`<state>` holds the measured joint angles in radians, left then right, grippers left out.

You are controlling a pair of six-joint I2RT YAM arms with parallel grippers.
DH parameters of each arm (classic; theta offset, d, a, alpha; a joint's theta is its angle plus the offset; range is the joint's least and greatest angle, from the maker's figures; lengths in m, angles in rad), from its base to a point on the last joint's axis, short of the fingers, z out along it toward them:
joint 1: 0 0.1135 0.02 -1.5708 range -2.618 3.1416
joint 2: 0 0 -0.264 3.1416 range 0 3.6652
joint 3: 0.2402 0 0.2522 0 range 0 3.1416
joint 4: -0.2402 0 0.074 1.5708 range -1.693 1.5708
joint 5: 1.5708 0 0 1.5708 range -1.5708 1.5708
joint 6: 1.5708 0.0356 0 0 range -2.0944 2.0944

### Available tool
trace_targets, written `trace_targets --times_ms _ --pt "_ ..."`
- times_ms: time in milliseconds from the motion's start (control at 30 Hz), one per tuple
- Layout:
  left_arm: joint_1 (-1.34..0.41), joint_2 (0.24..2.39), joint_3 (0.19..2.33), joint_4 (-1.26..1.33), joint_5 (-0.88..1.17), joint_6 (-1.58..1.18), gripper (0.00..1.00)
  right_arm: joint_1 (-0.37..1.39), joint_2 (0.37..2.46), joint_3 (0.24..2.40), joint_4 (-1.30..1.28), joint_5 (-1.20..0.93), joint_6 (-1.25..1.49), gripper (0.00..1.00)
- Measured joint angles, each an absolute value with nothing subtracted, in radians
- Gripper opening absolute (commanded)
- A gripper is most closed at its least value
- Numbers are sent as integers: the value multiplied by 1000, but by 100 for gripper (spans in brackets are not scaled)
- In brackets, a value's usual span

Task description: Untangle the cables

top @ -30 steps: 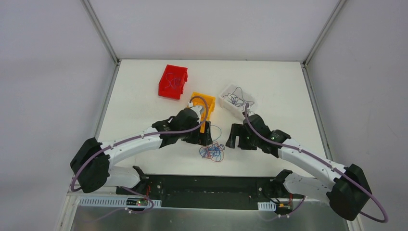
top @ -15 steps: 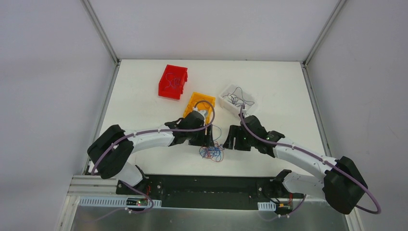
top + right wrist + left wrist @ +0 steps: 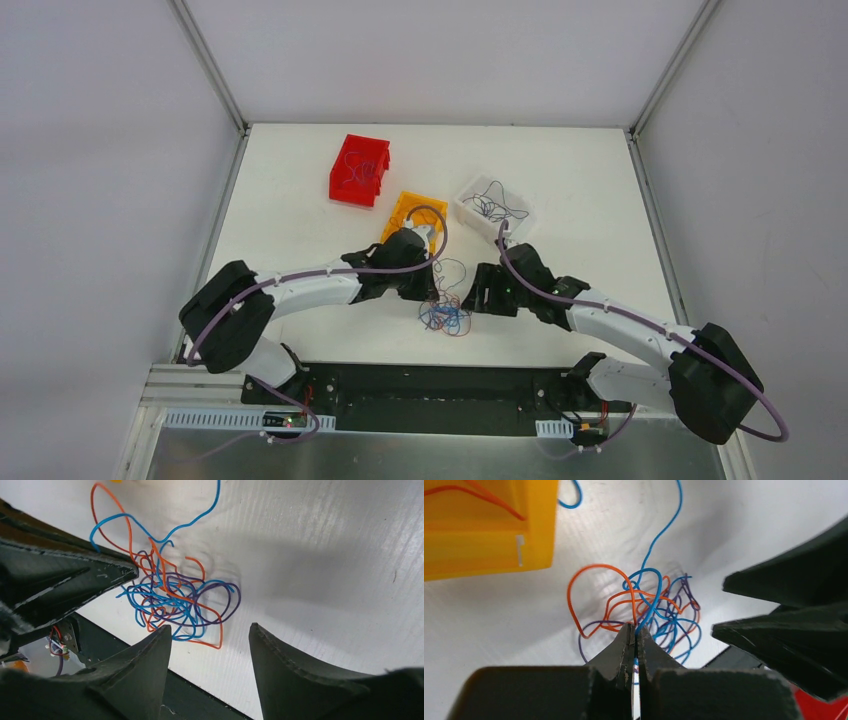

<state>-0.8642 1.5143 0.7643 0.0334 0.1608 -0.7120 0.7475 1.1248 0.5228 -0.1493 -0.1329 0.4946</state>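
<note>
The blue cable in my left gripper twists through the orange and purple loops point(image 3: 681, 600). My right gripper should keep the knot point(image 3: 181, 603) back while my left gripper pulls.
The cables point(image 3: 445, 315) lie as a small knot of thin blue, orange and purple loops on the white table between the two grippers. My left gripper point(image 3: 636, 630) is shut at the knot's edge, with a blue cable point(image 3: 655, 595) pinched between its tips and an orange loop point(image 3: 594, 569) running to the same spot. In the top view the left gripper point(image 3: 432, 293) sits just above the knot. My right gripper point(image 3: 210, 626) hangs open beside the right edge of the tangle point(image 3: 175, 600), nothing between its fingers. The right gripper point(image 3: 480, 298) is to the knot's right.
A yellow bin point(image 3: 412, 214) stands right behind the left gripper, with orange wire in it point(image 3: 489, 530). A red bin point(image 3: 358, 170) and a clear bin point(image 3: 495, 208), each holding loose wires, stand further back. The table's near edge point(image 3: 200, 680) runs just below the tangle.
The left jaws have closed from wide open onto the blue cable. Both grippers have drawn in towards the knot, and the right jaws have narrowed a little.
</note>
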Motion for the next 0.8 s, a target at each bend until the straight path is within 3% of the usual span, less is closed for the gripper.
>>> trace_targets --times_ms 800 --pt "-884 1270 773 5 227 -627 0 746 1098 439 80 -205 467 63"
